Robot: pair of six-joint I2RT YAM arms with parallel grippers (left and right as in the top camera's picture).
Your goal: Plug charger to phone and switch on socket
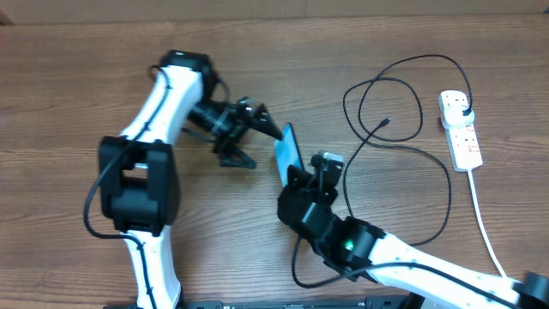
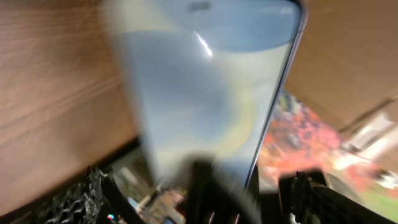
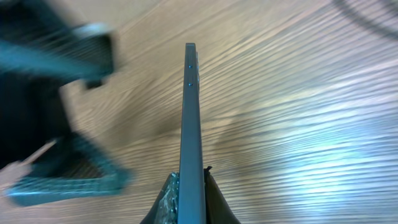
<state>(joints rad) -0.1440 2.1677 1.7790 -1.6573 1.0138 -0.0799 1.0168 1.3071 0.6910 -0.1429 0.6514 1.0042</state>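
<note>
My right gripper needs to turn the phone until one of its long edges points into my left gripper's fingers, because the phone's broad screen (image 1: 288, 158) faces my open left gripper.
The phone (image 1: 287, 148) has a light-blue screen and stands on edge above the table. My right gripper (image 1: 302, 178) is shut on its lower end. In the right wrist view the phone (image 3: 191, 124) is edge-on, clamped between the two fingers (image 3: 191, 190). My left gripper (image 1: 261, 144) is open just left of the phone, facing its screen. The blurred screen (image 2: 205, 87) fills the left wrist view between the spread fingers (image 2: 199, 205). The black charger cable (image 1: 403, 90) lies looped at right, its connector tip (image 1: 388, 122) free on the table. Its plug (image 1: 463, 109) sits in the white socket strip (image 1: 463, 142).
The strip's thick white cord (image 1: 485, 223) runs down the right side toward the front edge. A black cable loop (image 1: 442, 202) lies over the wood right of my right arm. Another black cable (image 1: 296, 266) hangs beside the right arm's base.
</note>
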